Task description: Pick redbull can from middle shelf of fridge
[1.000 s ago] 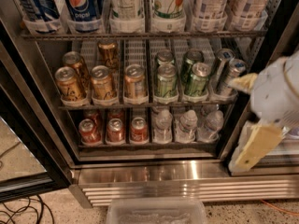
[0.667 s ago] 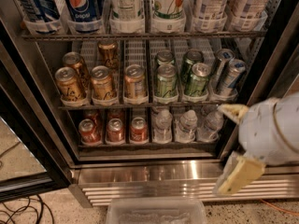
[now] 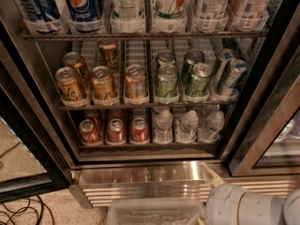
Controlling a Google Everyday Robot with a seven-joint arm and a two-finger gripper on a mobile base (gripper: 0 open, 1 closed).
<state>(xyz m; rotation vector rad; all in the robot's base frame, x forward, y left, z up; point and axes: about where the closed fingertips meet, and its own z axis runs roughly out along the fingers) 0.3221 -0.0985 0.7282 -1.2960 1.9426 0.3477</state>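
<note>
My gripper is lying low across the fridge's steel base next to the bin, so next I swing it toward the door and point it up before it gets to the redbull cans.
The fridge stands open in front of me, steel with dark frames. Its middle shelf is a wire rack with white lane dividers holding gold cans on the left and green cans in the middle. Two slim silver-blue redbull cans stand in the rightmost lane, one behind the other. My gripper is low at the bottom right, in front of the fridge's steel base, well below the cans and holding nothing that I can see. The white arm fills the corner behind it.
The top rack holds tall Pepsi bottles and other bottles. The bottom rack holds red cans and water bottles. A clear plastic bin sits below. Dark door frames stand at the right and left. Cables lie on the floor.
My arm has dropped from in front of the right end of the middle shelf to the bottom right corner, uncovering the redbull cans. The cans have not moved.
</note>
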